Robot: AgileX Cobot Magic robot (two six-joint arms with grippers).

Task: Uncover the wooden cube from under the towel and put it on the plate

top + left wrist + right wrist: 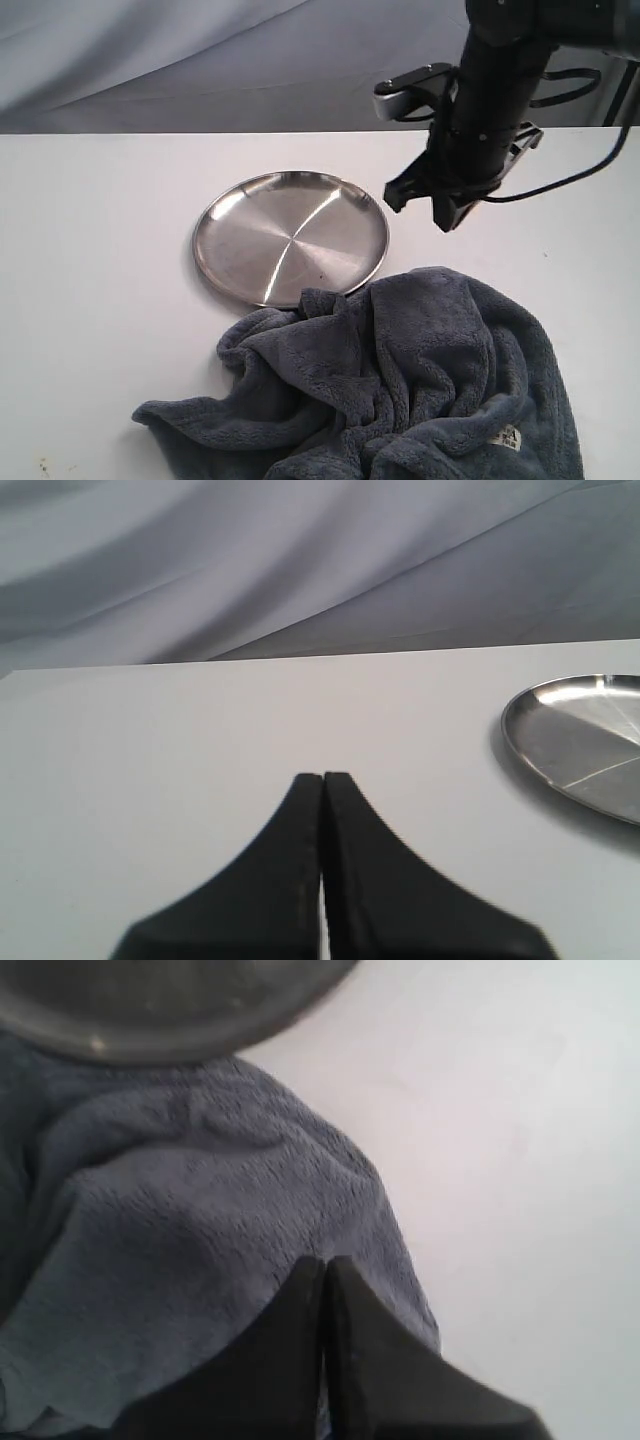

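The towel hides the wooden cube and my right gripper hangs empty beyond the towel, so I should come back, grip its far edge and lift.
The steel plate lies on the white table, bare. The blue-grey towel sits crumpled in front of it, one fold touching the plate's near rim. The wooden cube is hidden; no part of it shows. My right gripper hangs above the table, just right of the plate and behind the towel. In the right wrist view it is shut with nothing held, above the towel and near the plate's rim. My left gripper is shut over bare table, left of the plate.
The towel's white label lies at its front right. A grey cloth backdrop hangs behind the table's far edge. The right arm's cable loops out to the right.
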